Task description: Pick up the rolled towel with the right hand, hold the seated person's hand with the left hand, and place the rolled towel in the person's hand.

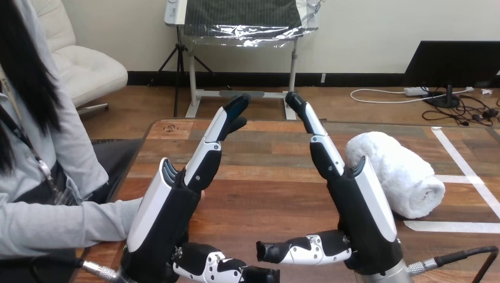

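Observation:
The rolled towel (394,172) will stay rolled up in one bundle when the robot lifts and carries it, because the layers are wound snugly at the towel's near end (432,197).
The rolled white towel (398,172) lies on the wooden table (271,194) at the right, just beyond my right hand. My right hand (359,212) is raised over the table with fingers straight and thumb pointing left, open and holding nothing; the towel sits beside its back, apart from it. My left hand (171,206) is raised at the left, fingers straight and pointing away, open. The person's forearm in a grey sleeve (65,227) reaches in from the left edge; the person's hand is hidden behind my left hand.
White tape strips (466,171) run across the table's right part, near the towel. The person sits close at the table's left side. Bare wood stretches between and beyond my two hands.

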